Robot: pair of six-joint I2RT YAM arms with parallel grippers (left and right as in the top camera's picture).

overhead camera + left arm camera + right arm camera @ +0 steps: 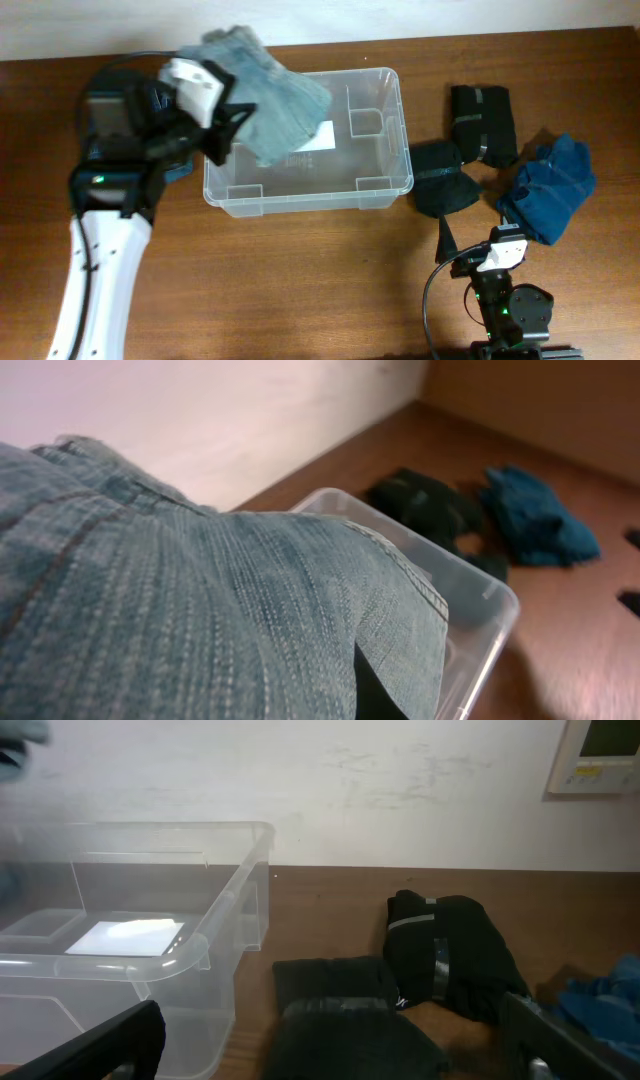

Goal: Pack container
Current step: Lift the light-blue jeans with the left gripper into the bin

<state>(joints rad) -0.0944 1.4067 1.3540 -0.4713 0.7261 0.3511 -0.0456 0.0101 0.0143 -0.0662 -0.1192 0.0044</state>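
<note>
The light blue jeans are over the open, empty container. My left gripper keeps moving inward and down and next lets go of them above the container's base.
The clear plastic container stands in the middle of the table, with a white label on its base. My left gripper is shut on a folded pair of light blue jeans and holds them over the container's left half. In the left wrist view the jeans fill the left and lower part of the frame and hide all but a black fingertip at the bottom edge, with the container's rim beyond. My right gripper is open and empty near the front edge, to the right of the container.
To the right of the container lie two black folded garments and a dark blue one. They also show in the right wrist view, the black ones in front of my right gripper. A wall lies beyond the far edge.
</note>
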